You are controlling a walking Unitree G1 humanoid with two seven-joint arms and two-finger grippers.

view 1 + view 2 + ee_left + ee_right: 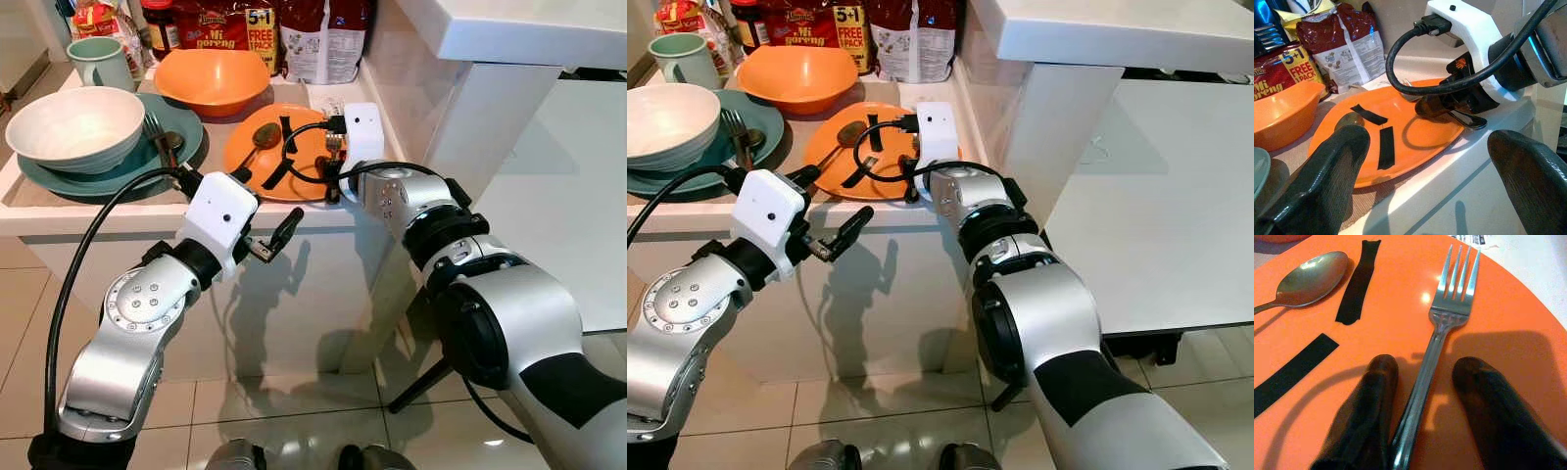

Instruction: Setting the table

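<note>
The fork [1433, 347] will come away alone when the robot lifts and will leave both black tape strips [1358, 282] on the orange plate, because the strips lie clear of it.
An orange plate [257, 162] lies near the counter's front edge, with two black tape strips [1357, 284] on it. A spoon [265, 135] rests on the plate's left part and a fork [1449, 318] on its right part. My right gripper [1427, 364] hovers low over the plate, open, with one finger on each side of the fork's handle. The left finger seems to touch the handle. My left gripper [266, 206] hangs open in front of the counter edge, just below the plate, holding nothing.
On the left a teal plate [181, 127] carries a white bowl [73, 127], a fork and a spoon. Behind are an orange bowl [211, 78], a green mug [98, 61] and food packets [323, 34]. A white table [1146, 215] stands to the right.
</note>
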